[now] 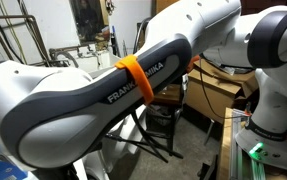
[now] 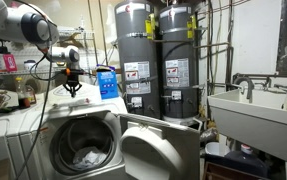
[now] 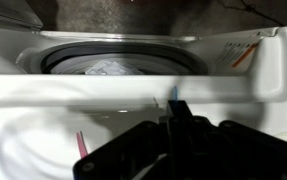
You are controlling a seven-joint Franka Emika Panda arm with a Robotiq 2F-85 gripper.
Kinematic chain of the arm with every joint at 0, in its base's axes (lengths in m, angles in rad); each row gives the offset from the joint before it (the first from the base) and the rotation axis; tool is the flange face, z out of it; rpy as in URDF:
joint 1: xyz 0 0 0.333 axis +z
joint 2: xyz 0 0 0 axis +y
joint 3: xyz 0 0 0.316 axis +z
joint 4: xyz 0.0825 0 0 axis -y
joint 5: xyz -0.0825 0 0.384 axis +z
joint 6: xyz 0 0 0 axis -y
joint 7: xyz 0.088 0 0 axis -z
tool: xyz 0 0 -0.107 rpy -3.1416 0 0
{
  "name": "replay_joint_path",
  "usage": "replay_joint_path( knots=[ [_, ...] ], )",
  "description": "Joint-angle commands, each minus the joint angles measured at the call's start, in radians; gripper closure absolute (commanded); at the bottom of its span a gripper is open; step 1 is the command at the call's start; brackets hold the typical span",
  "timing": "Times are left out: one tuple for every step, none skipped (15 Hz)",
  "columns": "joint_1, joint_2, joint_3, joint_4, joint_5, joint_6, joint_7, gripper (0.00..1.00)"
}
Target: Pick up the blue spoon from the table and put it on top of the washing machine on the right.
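Note:
My gripper should keep lowering the blue stick [image 3: 174,93] until it reaches the open white top [image 3: 118,122], then let go, because the blue stick hangs over that top, clear of the red stick.
My gripper [image 3: 175,110] is shut on the blue stick [image 3: 174,96]; only a thin blue tip shows above the dark fingers. In the wrist view it hangs over the white top rim of the washing machine [image 3: 133,90], with the round drum [image 3: 123,62] and laundry just beyond. In an exterior view the gripper [image 2: 71,86] is above the back left of the washing machine [image 2: 23,128], whose curved lid [image 2: 158,150] stands open. The stick is too small to make out there. A dark chair with thin legs [image 1: 153,135] shows partly behind my arm.
Two grey water heaters [image 2: 138,60] stand behind the machine. A blue container [image 2: 107,80] sits at the back by the gripper. A white wall sink [image 2: 253,115] is at the far side. Shelves with bottles [image 2: 8,65] are near the arm. My arm [image 1: 133,85] fills an exterior view.

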Motion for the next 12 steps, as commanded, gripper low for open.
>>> replay_joint_path(
  knots=[
    [0.041, 0.108, -0.043, 0.16, -0.043, -0.026, 0.016, 0.99],
    [0.048, 0.127, -0.052, 0.183, -0.05, -0.016, 0.012, 0.99],
    [0.055, 0.143, -0.063, 0.204, -0.056, -0.008, 0.017, 0.99],
    [0.057, 0.16, -0.067, 0.226, -0.056, 0.0, 0.013, 0.99],
    [0.062, 0.178, -0.07, 0.249, -0.055, 0.008, 0.009, 0.99],
    [0.067, 0.192, -0.075, 0.269, -0.056, 0.01, 0.006, 0.99],
    [0.07, 0.206, -0.075, 0.29, -0.051, 0.015, 0.0, 0.99],
    [0.076, 0.221, -0.08, 0.311, -0.051, 0.015, 0.002, 0.99],
    [0.082, 0.234, -0.086, 0.329, -0.051, 0.012, 0.004, 0.99],
    [0.088, 0.247, -0.091, 0.349, -0.051, 0.013, 0.006, 0.99],
    [0.092, 0.259, -0.095, 0.366, -0.049, 0.01, 0.003, 0.99],
    [0.096, 0.271, -0.095, 0.383, -0.044, 0.005, -0.001, 0.99]
  ],
)
